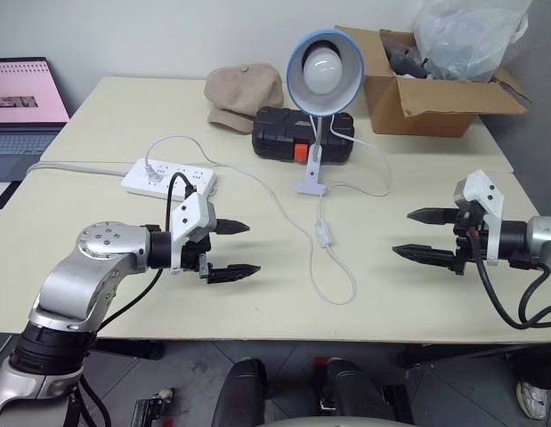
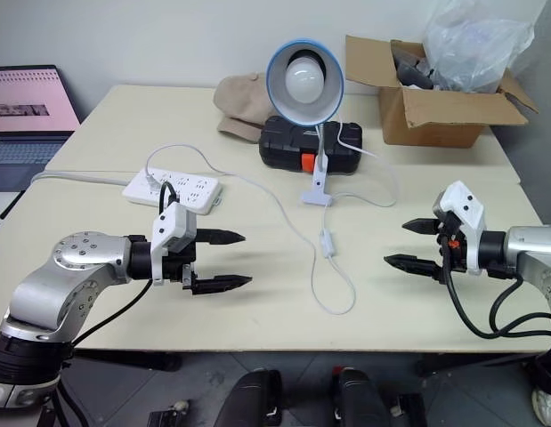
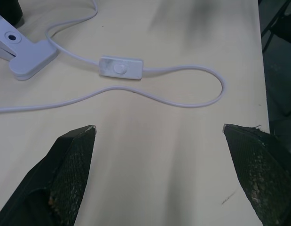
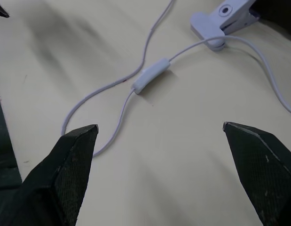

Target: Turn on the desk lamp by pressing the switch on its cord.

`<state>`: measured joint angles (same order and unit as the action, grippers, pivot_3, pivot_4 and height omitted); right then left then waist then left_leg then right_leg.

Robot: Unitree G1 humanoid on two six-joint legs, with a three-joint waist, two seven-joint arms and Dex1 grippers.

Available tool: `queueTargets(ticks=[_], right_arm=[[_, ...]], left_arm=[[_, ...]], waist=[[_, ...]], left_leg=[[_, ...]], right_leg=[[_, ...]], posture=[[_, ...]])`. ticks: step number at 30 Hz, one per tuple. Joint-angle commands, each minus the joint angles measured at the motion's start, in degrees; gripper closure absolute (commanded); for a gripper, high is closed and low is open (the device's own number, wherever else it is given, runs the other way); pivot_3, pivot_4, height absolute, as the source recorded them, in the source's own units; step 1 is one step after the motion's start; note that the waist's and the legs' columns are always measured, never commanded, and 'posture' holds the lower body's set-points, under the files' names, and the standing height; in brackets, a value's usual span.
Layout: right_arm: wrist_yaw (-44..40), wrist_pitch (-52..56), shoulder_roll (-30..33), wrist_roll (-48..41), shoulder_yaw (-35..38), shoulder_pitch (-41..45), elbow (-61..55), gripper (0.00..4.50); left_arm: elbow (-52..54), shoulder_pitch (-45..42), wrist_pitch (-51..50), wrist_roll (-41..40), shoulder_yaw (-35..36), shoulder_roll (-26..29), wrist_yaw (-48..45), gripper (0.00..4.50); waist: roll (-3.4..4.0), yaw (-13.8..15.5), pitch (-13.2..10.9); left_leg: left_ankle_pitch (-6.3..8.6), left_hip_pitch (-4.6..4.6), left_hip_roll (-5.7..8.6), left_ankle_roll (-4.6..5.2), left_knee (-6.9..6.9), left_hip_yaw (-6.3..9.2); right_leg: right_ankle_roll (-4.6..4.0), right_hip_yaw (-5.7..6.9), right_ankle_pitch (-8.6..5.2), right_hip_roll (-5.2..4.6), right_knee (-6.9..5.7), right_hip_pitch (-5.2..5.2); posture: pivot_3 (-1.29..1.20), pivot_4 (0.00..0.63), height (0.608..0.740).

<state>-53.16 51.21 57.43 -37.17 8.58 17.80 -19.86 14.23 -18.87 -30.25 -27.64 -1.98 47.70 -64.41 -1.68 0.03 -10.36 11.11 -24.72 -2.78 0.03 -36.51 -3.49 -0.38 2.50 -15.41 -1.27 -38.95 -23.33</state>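
The white switch lies clear of the lamp's clip base (image 1: 311,181), so my right gripper should keep moving toward it with open fingers and close across the switch's body (image 1: 323,233).
The desk lamp (image 1: 322,76) stands on its white clip base (image 1: 311,182) at mid-table, its blue-rimmed shade and unlit globe bulb facing me. Its thin white cord (image 1: 257,182) runs from the power strip, loops near the front edge and carries the small white switch (image 1: 325,234) (image 3: 120,68) (image 4: 150,79). My left gripper (image 1: 235,250) hovers open to the left of the switch, fingers pointing right. My right gripper (image 1: 424,235) hovers open to its right, pointing left. Both hold nothing, and the switch lies on the table between them.
A white power strip (image 1: 168,178) with a grey cable lies at the left. Behind the lamp are a black case (image 1: 302,135), a beige cap (image 1: 242,93) and an open cardboard box (image 1: 433,93) with a plastic bag. A laptop (image 1: 24,102) stands at far left.
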Motion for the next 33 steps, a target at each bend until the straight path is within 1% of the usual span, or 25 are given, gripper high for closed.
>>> queueTargets(ticks=[1, 3, 7, 10, 12, 15, 17, 19, 21, 24, 27, 33], right_arm=[[5.77, 7.31, -2.75, -2.21, 0.37, 4.12, 0.10, 0.04], [7.64, 10.05, -4.53, -3.17, 0.55, 5.93, 0.35, 0.04], [13.25, 18.29, -11.08, -7.28, 1.86, 12.04, 2.15, 0.04], [16.77, 24.65, -15.29, -8.55, 1.06, 16.87, 4.50, 0.04], [20.45, 31.57, -19.75, -7.85, -0.51, 22.09, 8.71, 0.04], [25.08, 36.36, -26.04, -5.16, -0.74, 27.51, 15.32, 0.04], [27.03, 37.39, -29.13, -3.43, -1.42, 30.11, 19.12, 0.04], [31.61, 35.74, -32.75, 0.77, -1.99, 32.19, 23.59, 0.04], [32.46, 35.79, -35.07, 2.01, -2.79, 33.54, 26.08, 0.04], [31.79, 36.55, -36.95, 2.63, -5.45, 34.04, 27.23, 0.04], [31.12, 36.06, -37.56, 3.58, -6.82, 34.42, 29.46, 0.04], [30.15, 32.20, -38.92, 6.57, -9.50, 36.62, 36.50, 0.04]], left_arm=[[1.57, -0.84, 1.52, -0.75, 1.00, -0.78, -0.32, 0.00], [1.64, -0.88, 1.32, -0.70, 0.85, -0.89, -0.33, 0.00], [1.50, -1.11, 1.46, -0.08, 0.30, -1.39, 0.14, 0.00], [0.57, -1.07, 3.08, 1.74, -0.90, -1.35, -0.29, 0.00], [-0.89, -0.99, 6.21, 4.45, -2.37, -1.31, -0.90, 0.00], [-1.85, -1.28, 8.48, 5.83, -3.43, -1.87, -1.42, 0.00], [-1.71, -1.28, 9.03, 5.99, -3.99, -2.14, -1.94, 0.00], [-1.22, -0.95, 9.26, 6.01, -4.07, -2.72, -1.50, 0.00], [-0.79, -0.58, 9.55, 6.28, -4.11, -3.21, -0.83, 0.00], [0.00, 0.34, 9.71, 6.71, -4.07, -3.62, -0.04, 0.00], [0.68, 0.97, 9.66, 6.96, -4.04, -3.84, 0.62, 0.00], [1.76, 2.38, 9.48, 7.38, -4.04, -3.84, 1.20, 0.00]], waist=[[0.00, -0.02, 0.00], [0.00, 0.01, 0.00], [0.00, -0.14, 0.00], [0.00, -0.14, 0.00], [0.00, -0.09, 0.00], [0.00, -0.15, 0.00], [0.01, -0.15, 0.00], [0.01, -0.15, 0.00], [0.01, -0.13, 0.00], [0.01, -0.09, 0.00], [0.01, -0.15, 0.00], [0.01, -0.20, 0.01]], left_leg=[[0.00, 0.00, 0.00, 0.00, 0.00, -0.01], [0.00, 0.00, 0.01, 0.00, 0.00, 0.00], [0.00, 0.00, 0.01, 0.00, -0.01, -0.02], [0.00, 0.00, 0.00, 0.00, 0.00, 0.00], [0.00, 0.00, 0.01, 0.00, 0.00, -0.02], [0.00, 0.00, 0.00, 0.01, 0.00, -0.05], [0.00, 0.00, -0.01, 0.01, 0.02, -0.04], [-0.01, -0.02, 0.00, 0.01, 0.03, -0.06], [-0.01, -0.07, 0.01, 0.01, 0.05, -0.10], [0.00, -0.10, 0.02, 0.01, 0.06, -0.12], [0.00, -0.10, 0.01, 0.01, 0.10, -0.15], [-0.01, -0.07, 0.00, 0.02, 0.10, -0.13]], right_leg=[[0.00, 0.00, 0.00, 0.00, 0.00, 0.00], [0.00, 0.00, 0.00, 0.00, -0.01, 0.00], [0.00, -0.02, 0.00, 0.00, -0.02, 0.00], [0.00, -0.01, 0.00, 0.02, -0.02, 0.00], [0.00, -0.03, 0.01, 0.01, -0.03, -0.01], [-0.02, -0.05, 0.02, 0.02, -0.04, -0.02], [-0.02, -0.05, 0.02, 0.03, -0.05, -0.04], [-0.02, -0.06, 0.02, 0.03, -0.06, -0.08], [-0.02, -0.09, 0.02, 0.03, -0.05, -0.13], [-0.01, -0.10, 0.02, 0.03, -0.03, -0.15], [-0.01, -0.13, 0.02, 0.03, -0.02, -0.17], [0.00, -0.13, 0.03, 0.06, -0.07, -0.18]], posture=[[0.00, 0.150, 0.740], [0.00, 0.150, 0.740], [0.00, 0.150, 0.740], [0.00, 0.150, 0.740], [0.00, 0.150, 0.740], [0.00, 0.150, 0.740], [0.00, 0.150, 0.740], [0.00, 0.150, 0.740], [0.00, 0.150, 0.740], [0.00, 0.150, 0.740], [0.00, 0.150, 0.740], [0.00, 0.150, 0.740]])
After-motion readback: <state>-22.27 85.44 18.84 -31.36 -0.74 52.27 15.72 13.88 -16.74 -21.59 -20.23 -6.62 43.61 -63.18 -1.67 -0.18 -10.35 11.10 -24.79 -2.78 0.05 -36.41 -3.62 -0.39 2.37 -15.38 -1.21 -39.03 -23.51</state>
